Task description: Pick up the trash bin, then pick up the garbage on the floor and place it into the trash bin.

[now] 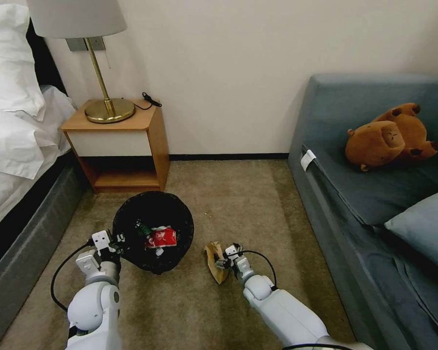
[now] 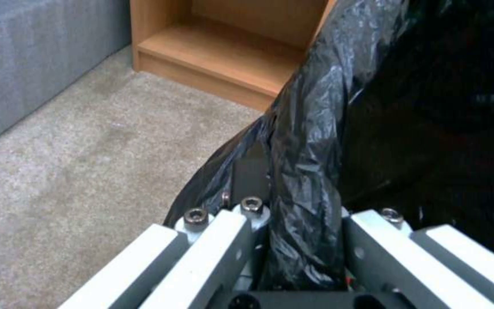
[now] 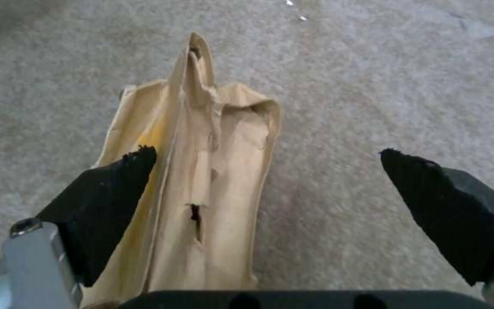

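My gripper will lift the tan paper scrap [image 1: 216, 262], and it will keep its folded shape, because the scrap's raised fold stands up in sharp creases.
The trash bin [image 1: 153, 231], lined with a crinkly black bag, is on the carpet in front of the nightstand. My left gripper [image 1: 118, 241] is shut on its left rim, and the left wrist view shows the bag [image 2: 310, 180] pinched between the gripper's [image 2: 304, 219] jaws. Inside the bin lie a red-and-white wrapper [image 1: 163, 237] and a small bottle with a green label [image 1: 142, 228]. A tan paper scrap [image 1: 214, 260] lies on the floor right of the bin. My right gripper [image 1: 224, 261] is low over it and open. The scrap [image 3: 201, 184] sits between the black pads [image 3: 115, 193], close to one of them.
A wooden nightstand [image 1: 126, 146] with a brass lamp [image 1: 107, 104] stands against the far wall behind the bin. The bed [image 1: 19, 160] runs along the left, and a grey sofa [image 1: 374, 194] with a brown plush toy [image 1: 389, 136] along the right. Open carpet [image 1: 238, 194] lies between them.
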Available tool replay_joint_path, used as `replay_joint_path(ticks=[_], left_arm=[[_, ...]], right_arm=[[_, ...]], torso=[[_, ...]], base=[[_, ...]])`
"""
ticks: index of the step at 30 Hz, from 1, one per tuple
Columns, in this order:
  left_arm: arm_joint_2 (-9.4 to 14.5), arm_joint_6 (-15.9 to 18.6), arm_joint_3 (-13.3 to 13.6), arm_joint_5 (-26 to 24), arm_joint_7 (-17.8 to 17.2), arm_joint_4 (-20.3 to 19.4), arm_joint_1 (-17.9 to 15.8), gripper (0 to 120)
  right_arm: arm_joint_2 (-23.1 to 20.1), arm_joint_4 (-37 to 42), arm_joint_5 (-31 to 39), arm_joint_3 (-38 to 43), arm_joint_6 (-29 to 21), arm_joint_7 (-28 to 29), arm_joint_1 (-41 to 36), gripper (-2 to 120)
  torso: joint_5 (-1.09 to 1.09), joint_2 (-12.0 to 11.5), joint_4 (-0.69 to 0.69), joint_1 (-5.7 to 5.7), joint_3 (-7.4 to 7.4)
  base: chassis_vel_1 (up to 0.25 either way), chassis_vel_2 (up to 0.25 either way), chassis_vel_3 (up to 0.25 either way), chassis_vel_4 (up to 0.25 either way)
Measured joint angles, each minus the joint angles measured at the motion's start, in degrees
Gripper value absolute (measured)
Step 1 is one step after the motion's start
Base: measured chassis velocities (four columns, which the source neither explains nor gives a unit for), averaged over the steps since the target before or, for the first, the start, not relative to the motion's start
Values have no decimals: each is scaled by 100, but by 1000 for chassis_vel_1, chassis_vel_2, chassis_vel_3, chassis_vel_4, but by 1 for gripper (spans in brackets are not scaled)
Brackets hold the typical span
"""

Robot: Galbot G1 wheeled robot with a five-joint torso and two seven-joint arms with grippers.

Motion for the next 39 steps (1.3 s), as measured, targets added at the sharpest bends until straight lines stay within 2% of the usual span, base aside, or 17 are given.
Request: replay_joint_path(ticks=[9,14,16,17,19,20,23,24,26,27,29,30,32,33,35,39], left_arm=[[0,-9,-8,-9,-1,11,5,1],[0,-9,-6,-16,-1,17,-17,1],[0,-9,-6,-23,-1,19,-20,1],[0,-9,-6,-23,-1,19,-20,1],[0,-9,-6,-29,-8,28,-23,1],[0,-9,-6,-29,-8,28,-23,1],[0,-14,-5,-34,-9,48,-32,1],[0,-14,-5,-34,-9,48,-32,1],[0,-16,-1,-34,-10,52,-32,1],[0,-16,-1,-34,-10,52,-32,1],[0,-17,1,-34,-10,57,-32,1],[0,-17,1,-34,-10,57,-32,1],[0,-18,2,-34,-10,61,-33,1],[0,-18,2,-34,-10,61,-33,1],[0,-20,-2,-34,-10,62,-36,1],[0,-28,-3,-34,-10,74,-35,1]], right_arm=[[125,-272,-24,1,55,-142,58,100],[163,-415,-146,69,205,-285,35,92],[167,-454,-187,97,256,-307,32,82],[167,-454,-187,97,256,-307,32,82],[165,-486,-250,122,316,-331,26,70],[165,-486,-250,122,316,-331,26,70],[152,-485,-269,162,351,-338,32,53],[152,-485,-269,162,351,-338,32,53],[148,-475,-268,177,359,-333,42,42],[148,-475,-268,177,359,-333,42,42],[159,-473,-266,192,364,-327,56,31],[159,-473,-266,192,364,-327,56,31],[164,-469,-261,193,371,-324,56,22],[164,-469,-261,193,371,-324,56,22],[165,-468,-260,197,389,-322,56,10],[160,-460,-257,250,401,-345,58,0]], torso=[[0,0,0,0,0],[0,0,0,0,0],[0,0,0,0,0],[0,0,0,0,0],[1,0,0,0,0],[1,0,0,0,0],[1,0,0,0,0],[1,0,0,0,0],[1,0,0,0,0],[1,0,0,0,0],[0,0,0,0,0],[0,0,0,0,0],[0,0,0,0,0],[0,0,0,0,0],[0,0,0,0,0],[0,0,0,0,0]], base=[[0,0,0,0],[0,0,0,0],[0,0,0,0],[0,0,0,0],[0,0,0,0],[0,0,0,0],[0,0,0,0],[0,0,0,0],[0,0,0,0],[0,0,0,0],[0,0,0,0],[0,0,0,0],[0,0,0,0],[0,0,0,0],[0,0,0,0],[0,0,0,0]])
